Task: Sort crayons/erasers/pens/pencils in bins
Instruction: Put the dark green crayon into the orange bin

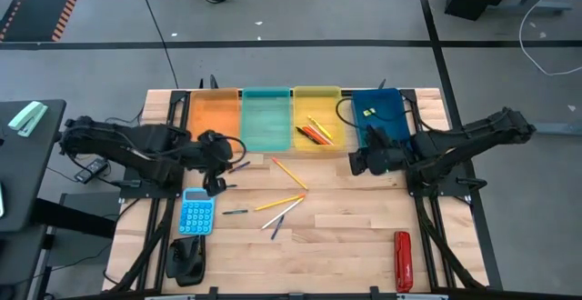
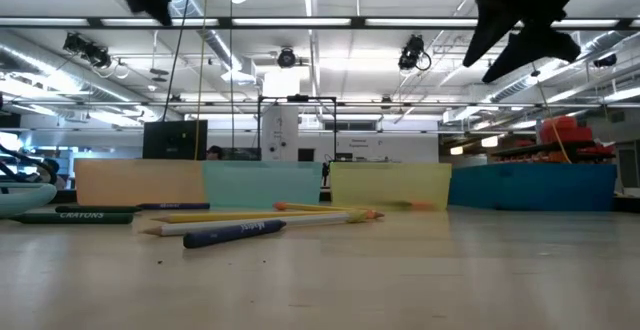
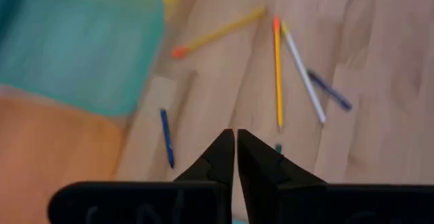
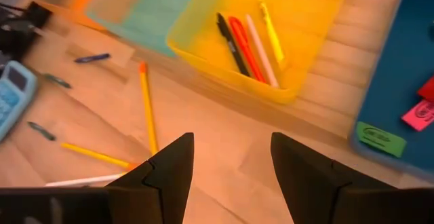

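Observation:
I should open my left gripper and take the crayon (image 4: 57, 81) with it, because the green crayon (image 1: 230, 186) by the calculator's far corner is a long way from my right gripper.
Four bins stand in a row at the far edge: orange (image 1: 215, 118), teal (image 1: 265, 118), yellow (image 1: 316, 109) and dark blue (image 1: 377, 109). The yellow bin (image 4: 298, 20) holds a black pen (image 4: 228, 41) and red, white and yellow sticks. Green and pink erasers (image 4: 380, 137) lie in the dark blue bin. Yellow and white pencils (image 1: 279, 203) and dark crayons (image 1: 235, 211) lie flat mid-table. My left gripper (image 3: 235, 142) hangs shut and empty above the table, near the orange bin. My right gripper (image 4: 230, 163) stands open and empty in front of the dark blue bin.
A light-blue calculator (image 1: 196, 214) lies near the left edge, with a black device (image 1: 186, 259) in front of it. A red oblong tool (image 1: 403, 261) lies at the near right. Bare wood shows between the pencils and the red tool.

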